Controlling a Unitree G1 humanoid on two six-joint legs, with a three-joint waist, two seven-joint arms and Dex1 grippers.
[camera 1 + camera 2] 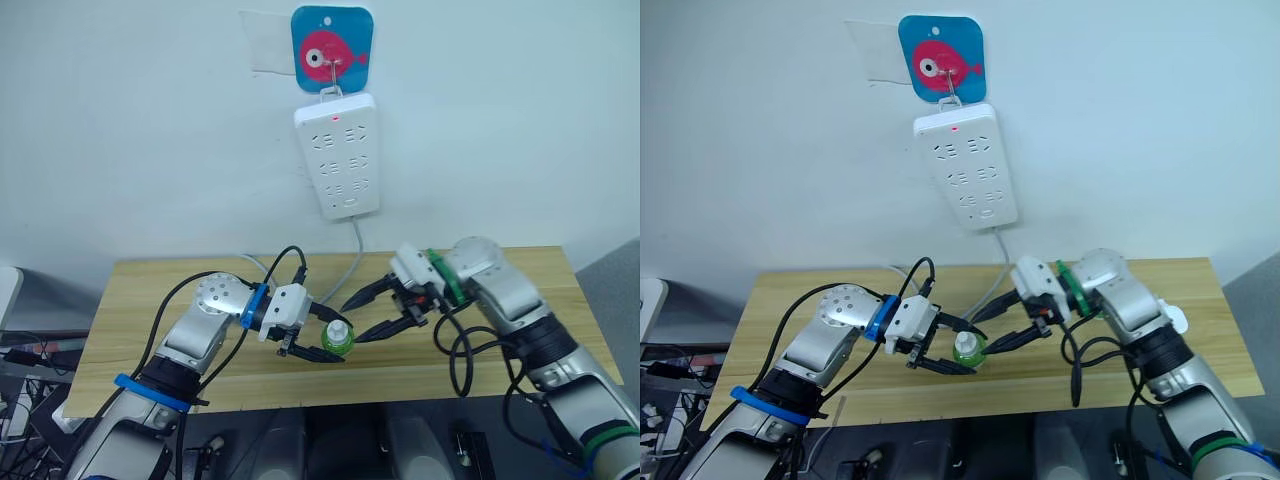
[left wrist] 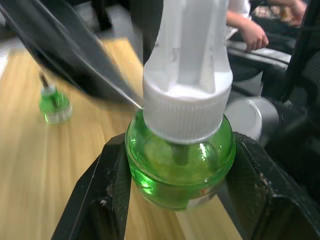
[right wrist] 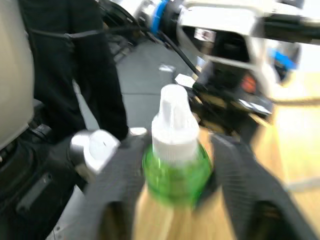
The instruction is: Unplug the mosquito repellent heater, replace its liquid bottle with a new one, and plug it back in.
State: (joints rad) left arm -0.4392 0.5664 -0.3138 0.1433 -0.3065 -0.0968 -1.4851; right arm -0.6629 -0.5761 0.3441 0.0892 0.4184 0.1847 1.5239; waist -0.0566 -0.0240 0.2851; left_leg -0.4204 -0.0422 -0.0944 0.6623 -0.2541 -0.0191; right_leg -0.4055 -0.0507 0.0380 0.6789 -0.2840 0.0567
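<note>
The white cap (image 1: 338, 331) rises into a tall narrow tip (image 3: 174, 99). I should expect to find a thin wick hidden inside when I take off the cap.
My left gripper (image 1: 324, 341) is shut on a small green liquid bottle (image 1: 338, 342) with a white cap, held just above the table's front middle. In the left wrist view the black fingers (image 2: 102, 192) press both sides of the bottle (image 2: 180, 162). My right gripper (image 1: 355, 320) is open, with its two fingers spread around the same bottle (image 3: 176, 167) from the right and not closed on it. A second green bottle (image 2: 54, 105) without a cap stands on the wood farther off. The white mosquito repellent heater is partly visible on the table's right side, behind the right arm.
A long white power strip (image 1: 338, 155) hangs on the wall under a blue fish hook (image 1: 332, 48), red light on, its cord dropping onto the wooden table (image 1: 150, 290). A person's hand (image 2: 250, 31) shows beyond the table's edge.
</note>
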